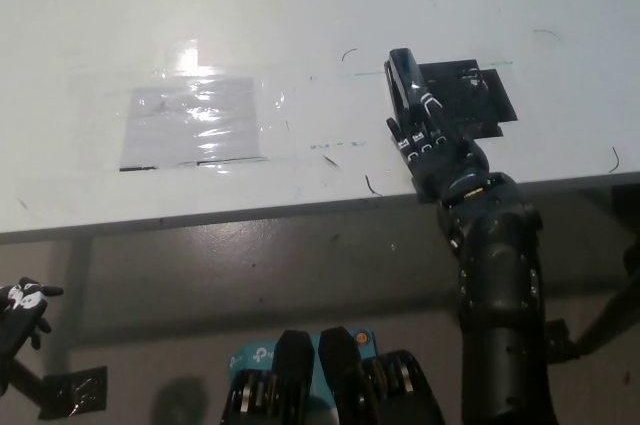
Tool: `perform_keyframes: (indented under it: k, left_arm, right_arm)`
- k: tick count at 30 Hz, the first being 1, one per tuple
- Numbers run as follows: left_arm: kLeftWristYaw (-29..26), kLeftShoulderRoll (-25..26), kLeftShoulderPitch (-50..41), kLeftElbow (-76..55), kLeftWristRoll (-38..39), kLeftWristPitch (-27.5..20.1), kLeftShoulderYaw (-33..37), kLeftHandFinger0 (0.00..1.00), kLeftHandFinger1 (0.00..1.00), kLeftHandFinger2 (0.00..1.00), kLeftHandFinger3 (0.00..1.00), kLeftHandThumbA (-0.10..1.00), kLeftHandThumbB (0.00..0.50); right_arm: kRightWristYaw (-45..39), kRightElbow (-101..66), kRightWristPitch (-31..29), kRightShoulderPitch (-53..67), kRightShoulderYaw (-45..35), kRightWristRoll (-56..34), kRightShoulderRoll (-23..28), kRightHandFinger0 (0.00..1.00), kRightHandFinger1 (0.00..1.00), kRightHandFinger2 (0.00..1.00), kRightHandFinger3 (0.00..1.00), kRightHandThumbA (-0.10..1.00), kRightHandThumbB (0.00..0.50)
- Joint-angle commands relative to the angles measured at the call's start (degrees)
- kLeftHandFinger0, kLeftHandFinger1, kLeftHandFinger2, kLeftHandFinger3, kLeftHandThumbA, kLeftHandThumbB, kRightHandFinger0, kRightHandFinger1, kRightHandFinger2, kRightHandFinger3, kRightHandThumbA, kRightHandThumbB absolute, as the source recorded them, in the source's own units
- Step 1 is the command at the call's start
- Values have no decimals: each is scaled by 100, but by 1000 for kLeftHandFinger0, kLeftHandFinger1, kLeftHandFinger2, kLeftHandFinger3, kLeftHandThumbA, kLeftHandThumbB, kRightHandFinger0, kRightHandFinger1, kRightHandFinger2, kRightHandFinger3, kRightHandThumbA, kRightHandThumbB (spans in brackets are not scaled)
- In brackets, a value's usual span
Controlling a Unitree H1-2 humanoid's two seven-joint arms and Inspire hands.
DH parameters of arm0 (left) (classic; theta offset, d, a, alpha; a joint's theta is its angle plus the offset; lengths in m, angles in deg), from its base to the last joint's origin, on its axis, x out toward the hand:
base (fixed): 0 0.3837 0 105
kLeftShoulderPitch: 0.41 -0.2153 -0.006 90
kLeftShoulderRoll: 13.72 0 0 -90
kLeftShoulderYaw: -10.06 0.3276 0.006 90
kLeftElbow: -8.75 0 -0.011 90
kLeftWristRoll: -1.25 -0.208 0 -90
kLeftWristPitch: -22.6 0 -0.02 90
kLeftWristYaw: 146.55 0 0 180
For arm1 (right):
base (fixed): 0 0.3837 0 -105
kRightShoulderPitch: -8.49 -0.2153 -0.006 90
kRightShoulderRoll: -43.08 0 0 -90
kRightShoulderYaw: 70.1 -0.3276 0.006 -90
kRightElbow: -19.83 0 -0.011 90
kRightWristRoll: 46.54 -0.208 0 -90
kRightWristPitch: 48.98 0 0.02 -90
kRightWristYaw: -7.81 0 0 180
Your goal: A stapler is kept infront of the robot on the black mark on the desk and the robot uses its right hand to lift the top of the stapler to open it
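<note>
I can see the stapler lying lengthwise with its rounded end (400,55) away from me, so I expect its top (405,83) to swing up and far back when I lift it.
The black stapler (404,81) lies lengthwise on the white desk (300,5), along the left edge of the black mark (470,97). My black right hand (435,148) reaches over the desk's front edge from the lower right. It is open, and its extended fingertips (422,117) lie on or just over the stapler's near end; I cannot tell if they touch it. The stapler's top looks up. My black left hand (20,307), with white patches, hangs low at the bottom left, below the desk.
A shiny clear tape patch (193,123) covers the desk's left middle. The desk's front edge (250,215) runs across the picture, with grey floor below it. A blue box (258,357) and a black tape piece (78,387) lie on the floor.
</note>
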Motion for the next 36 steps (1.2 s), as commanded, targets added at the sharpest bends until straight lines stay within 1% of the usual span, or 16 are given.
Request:
perform_keyframes:
  k: [1,4,5,7,9,15,17,18,20,21,24,27,28,31,32,36]
  left_arm:
    - [-107,75,5,-170,-33,-33,-80,178,238,460,737,-100,0]
    - [-105,66,-16,-163,23,-58,-132,156,214,441,732,-100,0]
    - [-98,62,-36,-156,37,-72,-144,145,192,429,733,-100,0]
    - [-63,52,-67,-156,78,-164,-158,141,189,424,707,-100,0]
    - [-87,28,-91,-144,80,-141,-179,146,180,409,699,-100,0]
    - [-86,2,-151,-165,65,-90,-170,136,187,417,696,-100,0]
    - [-89,-22,-177,-177,108,-72,-209,135,185,416,693,-100,0]
    - [-92,-19,-191,-172,83,-71,-203,137,187,416,694,-100,0]
    - [-99,-23,-202,-168,39,-82,-187,120,177,409,691,-100,0]
    - [-111,-36,-202,-201,34,-49,-192,110,173,405,678,-100,0]
    - [-95,-41,-201,-192,61,-58,-202,121,181,403,692,-100,0]
    - [-104,-34,-214,-219,34,-38,-194,122,186,403,709,-100,0]
    - [-106,-24,-218,-204,13,-52,-187,117,182,406,724,-100,0]
    - [-112,-33,-226,-163,-41,-86,-142,115,187,424,735,-100,0]
    - [-113,-66,-239,-164,6,-47,-162,138,194,427,728,-100,0]
    - [-123,-89,-250,-150,-2,-106,-160,136,194,423,710,-100,0]
  right_arm:
    - [-250,-143,-84,-1002,208,-164,-140,728,771,877,975,638,0]
    - [-177,-214,-52,-1198,254,-151,-143,660,729,835,935,616,0]
    - [-113,-224,-58,-1323,265,-130,-139,602,701,813,916,586,0]
    - [-40,-201,-68,-1552,289,-68,-88,583,678,797,905,576,0]
    - [-120,-188,-34,-1672,267,-134,-54,636,705,828,916,585,0]
    - [-107,-48,-48,-1996,291,-15,78,652,724,841,946,606,0]
    - [-68,43,-67,-2069,290,28,103,656,719,830,931,609,0]
    - [-70,189,-122,-2178,287,75,161,661,678,788,913,600,0]
    - [-86,257,-156,-2230,267,69,186,682,716,815,944,586,0]
    - [-116,369,-202,-2309,272,104,241,693,775,874,987,576,0]
    - [-232,636,-299,-2380,257,150,351,722,819,911,997,562,0]
    - [-299,920,-447,-2452,214,190,434,703,791,868,953,542,0]
    - [-342,1356,-597,-2594,206,294,577,685,725,804,898,524,0]
    - [-382,1961,-804,-2827,161,386,764,669,735,804,889,512,0]
    - [-404,2216,-870,-2939,180,449,846,652,722,797,887,510,0]
    - [-682,3165,-1245,-3409,150,539,1114,610,686,779,888,532,0]
